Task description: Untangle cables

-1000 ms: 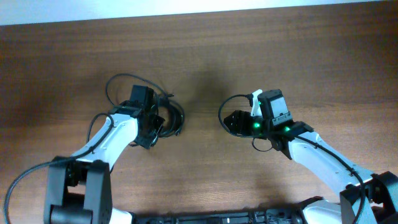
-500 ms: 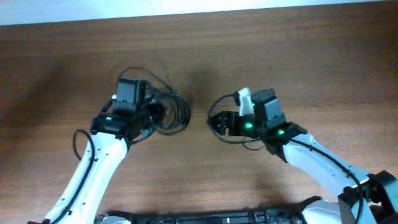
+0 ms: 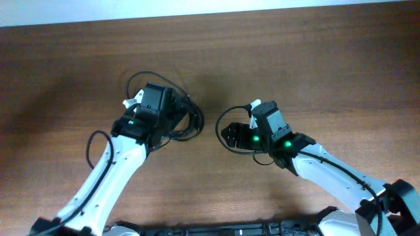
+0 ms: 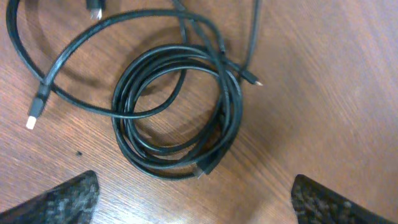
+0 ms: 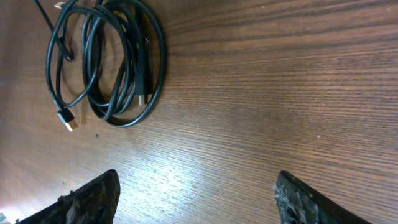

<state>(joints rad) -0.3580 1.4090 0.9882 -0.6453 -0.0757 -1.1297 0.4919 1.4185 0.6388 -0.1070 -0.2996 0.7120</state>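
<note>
My gripper will make the black cord in the coil [image 4: 230, 118] bend in a smooth arch when it lifts the cord, because the cord's loose loop [image 4: 115, 20] keeps a wide, round curve.
The cables [image 4: 177, 112] lie on the wooden table as one bundle of thin black cords, coiled with loose loops running off it. A white-tipped plug [image 4: 32, 118] and a small plug [image 4: 252, 80] stick out of the bundle. My left gripper [image 4: 199, 205] hovers just short of the coil, open and holding nothing. In the overhead view the coil [image 3: 189, 119] sits right of the left gripper [image 3: 172, 119]. My right gripper [image 3: 233, 135] stands to the coil's right, apart from it. In the right wrist view it [image 5: 199, 202] is open and empty, and the coil [image 5: 109, 62] lies at the upper left.
The brown wooden table [image 3: 295, 72] runs to a pale back edge [image 3: 210, 10] at the top. Both white arms reach in from the front edge. A thick black wire [image 3: 222, 131] loops around the right wrist.
The left arm has swung up and to the right, over the coil, and its jaws now stand wide open. The right gripper has moved left toward the coil.
</note>
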